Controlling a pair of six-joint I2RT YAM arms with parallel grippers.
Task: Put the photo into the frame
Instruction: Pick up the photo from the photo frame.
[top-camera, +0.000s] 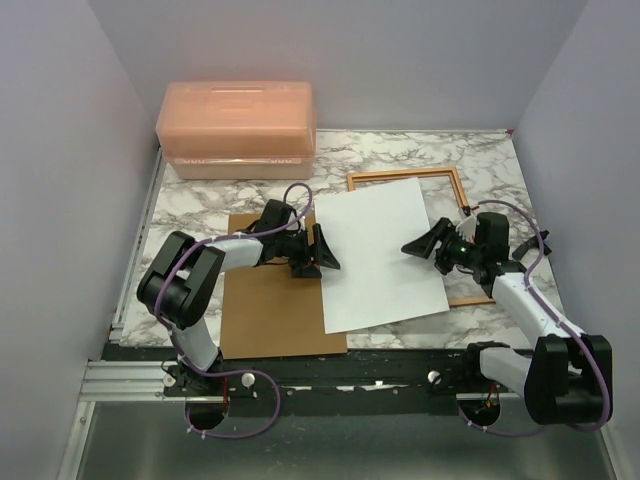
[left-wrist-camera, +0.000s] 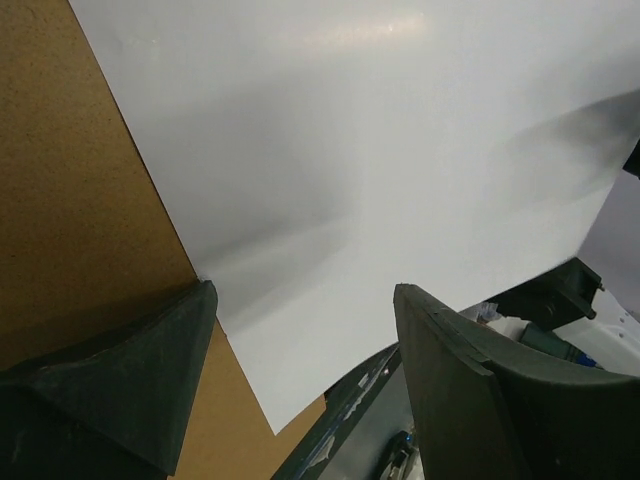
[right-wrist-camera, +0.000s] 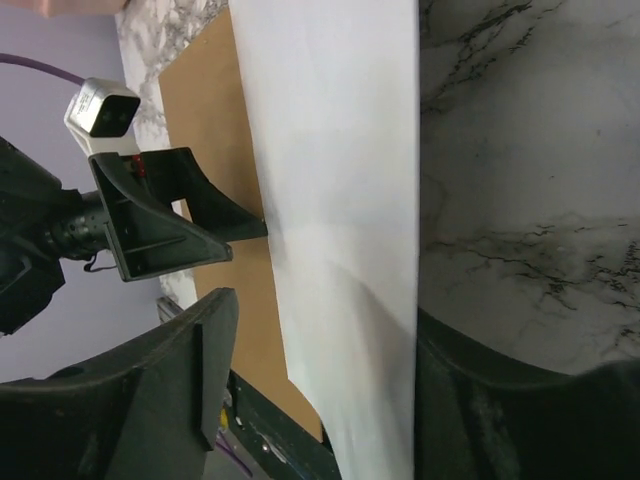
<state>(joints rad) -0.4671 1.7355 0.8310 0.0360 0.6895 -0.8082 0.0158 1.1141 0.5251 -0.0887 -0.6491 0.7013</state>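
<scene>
Next, my right gripper lifts the photo (top-camera: 437, 272) by its edge before my left gripper moves the frame, because the photo lies crooked over the frame and brown board (top-camera: 328, 302).
The photo (top-camera: 380, 255) lies white back up in the middle of the table. It covers the left part of the orange frame (top-camera: 405, 176) and overlaps the right edge of the brown backing board (top-camera: 270, 310). My left gripper (top-camera: 318, 258) is at the photo's left edge, open, with the photo (left-wrist-camera: 380, 150) and board (left-wrist-camera: 80, 200) seen between its fingers (left-wrist-camera: 150, 370). My right gripper (top-camera: 428, 250) is at the photo's right edge, its jaws apart on either side of that edge (right-wrist-camera: 350, 250). One finger (right-wrist-camera: 170, 380) is above the sheet and the other is over the marble.
A translucent pink box (top-camera: 237, 128) stands at the back left. The marble table (top-camera: 200, 205) is walled in on the left, back and right. A black rail (top-camera: 330, 365) runs along the near edge by the arm bases.
</scene>
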